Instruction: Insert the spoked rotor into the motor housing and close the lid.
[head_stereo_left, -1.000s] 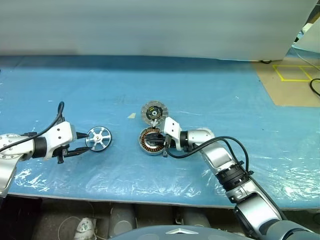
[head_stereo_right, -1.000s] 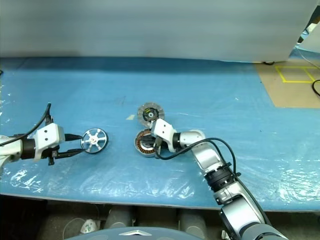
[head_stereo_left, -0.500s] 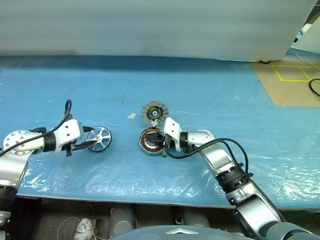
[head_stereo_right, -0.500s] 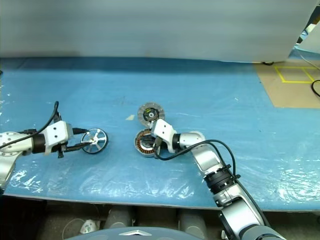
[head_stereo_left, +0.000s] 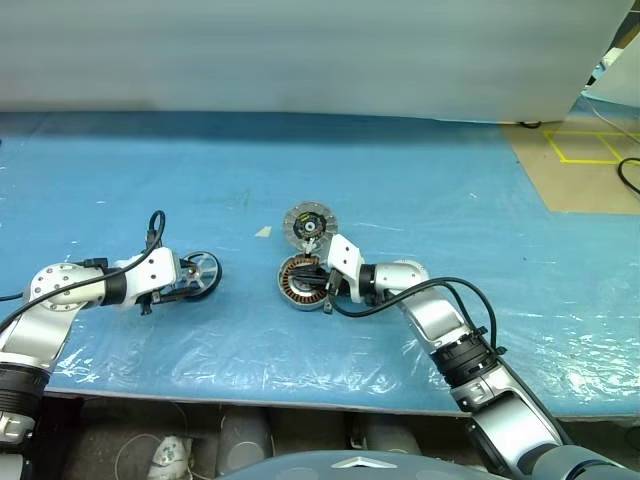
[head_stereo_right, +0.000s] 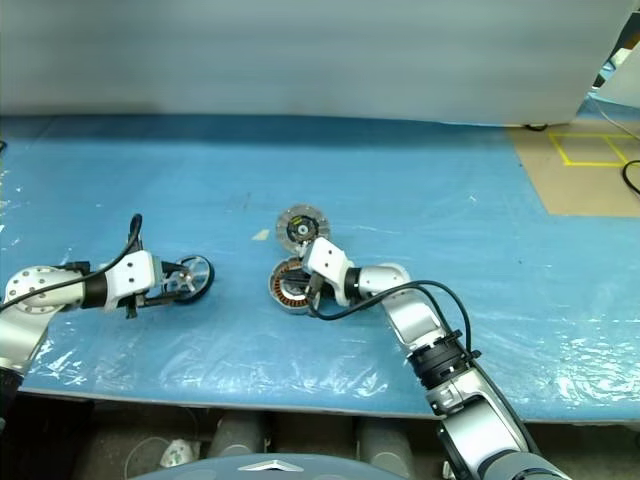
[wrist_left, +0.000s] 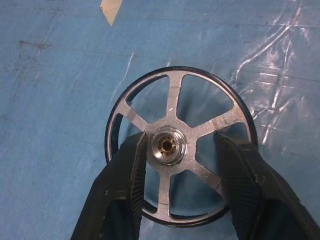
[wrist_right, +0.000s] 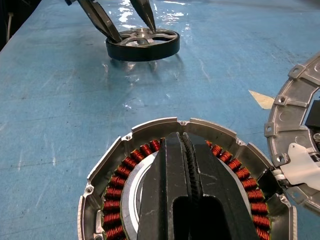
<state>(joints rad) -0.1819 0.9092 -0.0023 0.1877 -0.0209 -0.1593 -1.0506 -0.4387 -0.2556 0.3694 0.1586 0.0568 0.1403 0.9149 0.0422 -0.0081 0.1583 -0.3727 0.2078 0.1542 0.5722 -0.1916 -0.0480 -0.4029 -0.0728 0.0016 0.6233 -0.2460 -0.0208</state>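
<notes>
Blue sheet is showing through the gaps (wrist_left: 204, 101) between the spokes, so I expect the spoked rotor (head_stereo_left: 202, 274) to leave the copper windings in view when I carry it over the housing.
The spoked rotor (head_stereo_left: 203, 270) sits tipped on the blue sheet, its right edge raised, left of centre. My left gripper (wrist_left: 180, 141) is open and low over it. One finger (wrist_left: 131, 165) stands on each side of the hub (wrist_left: 169, 145), in the gaps between spokes. The motor housing (head_stereo_left: 298, 284), with its ring of copper windings (wrist_right: 116, 212), sits mid-table. My right gripper (wrist_right: 181, 139) is shut, and its tips rest over the housing's dark centre. The lid (head_stereo_left: 308, 224) lies just behind the housing, segmented face up, and its edge (wrist_right: 290, 125) almost touches the housing.
A crinkled blue plastic sheet (head_stereo_left: 420, 180) covers the table. A small scrap of tape (head_stereo_left: 262, 232) lies on it left of the lid. The table's front edge (head_stereo_left: 300, 400) runs close below both arms. Brown floor with yellow tape (head_stereo_left: 585, 150) lies far right.
My left gripper has moved right and down onto the rotor, so its fingers now straddle the hub instead of standing off its left rim. The right gripper, housing and lid have stayed put.
</notes>
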